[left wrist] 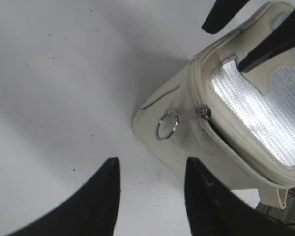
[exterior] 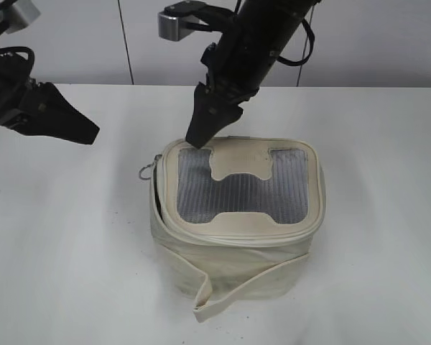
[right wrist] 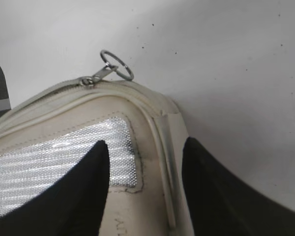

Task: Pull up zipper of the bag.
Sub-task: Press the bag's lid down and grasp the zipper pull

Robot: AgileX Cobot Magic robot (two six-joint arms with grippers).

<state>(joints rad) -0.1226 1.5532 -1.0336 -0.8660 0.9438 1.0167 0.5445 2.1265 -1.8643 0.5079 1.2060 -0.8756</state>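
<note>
Next, I turn my left gripper in line with the silver pull (left wrist: 191,117) before it closes on the ring (exterior: 145,173), because the pull points across its open fingers.
The cream-white bag (exterior: 233,266) stands mid-table with a grey mesh window (exterior: 194,190) on top. Its zipper (exterior: 156,205) gapes open along the left rim. The silver pull with its ring (exterior: 146,172) sticks out at the bag's back left corner; it also shows in the left wrist view (left wrist: 168,124) and the right wrist view (right wrist: 115,65). My right gripper (exterior: 201,136) is open, its tips straddling the lid's back left rim (right wrist: 145,147), one finger over the mesh. My left gripper (exterior: 86,133) is open and empty, left of the bag, with the ring ahead of its fingers (left wrist: 150,164).
The bag's loose strap (exterior: 233,293) hangs down its front to the white table (exterior: 65,244). A white wall stands behind the table.
</note>
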